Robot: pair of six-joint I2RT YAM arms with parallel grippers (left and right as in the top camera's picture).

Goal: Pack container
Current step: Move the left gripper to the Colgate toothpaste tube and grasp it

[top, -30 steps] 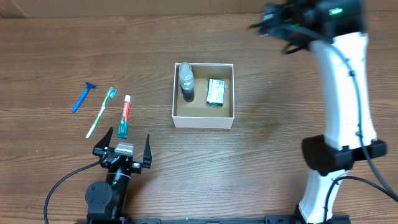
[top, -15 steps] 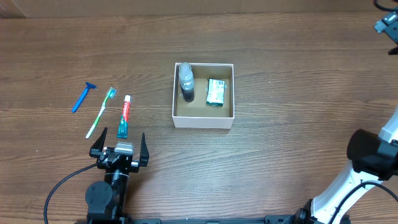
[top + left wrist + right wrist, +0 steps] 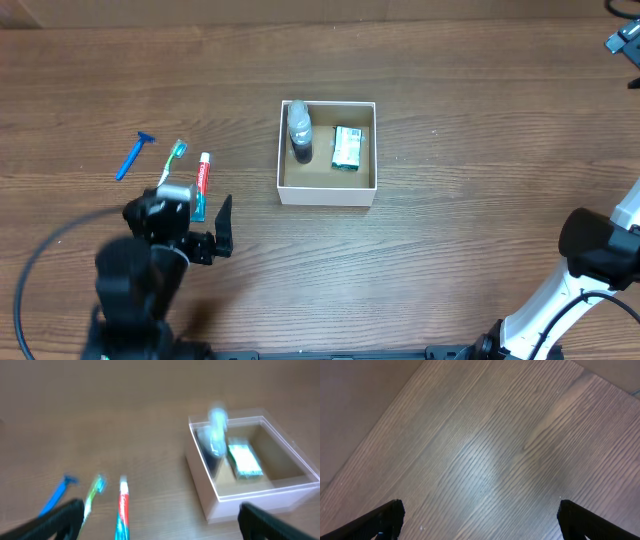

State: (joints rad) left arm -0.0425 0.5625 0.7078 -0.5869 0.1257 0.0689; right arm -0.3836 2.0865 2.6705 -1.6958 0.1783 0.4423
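Observation:
The toothpaste (image 3: 201,188) is on the other side of the container from my right gripper, so my left gripper should grab it close to its cap (image 3: 203,168) and bring it into the container.
The container (image 3: 327,195), a square white-walled box with a brown floor, sits mid-table. It holds a grey bottle (image 3: 299,130) and a green-and-white carton (image 3: 347,148). A toothpaste tube (image 3: 203,170), a green toothbrush (image 3: 172,160) and a blue razor (image 3: 131,155) lie to its left. My left gripper (image 3: 182,214) is open and empty, high above the table, short of the near end of the toothpaste. The blurred left wrist view shows the container (image 3: 260,505), toothpaste (image 3: 122,510), toothbrush (image 3: 93,492) and razor (image 3: 55,497) ahead of the open jaws (image 3: 162,527). My right gripper (image 3: 480,520) is open and empty over bare wood.
The right arm's base (image 3: 590,250) stands at the right side. The right gripper (image 3: 624,40) shows only partly at the far right corner, well away from the container. The tabletop (image 3: 460,120) is brown wood.
The left gripper has moved straight up, short of the near end of the toothpaste. The right arm swung from above the table's far right out toward the corner.

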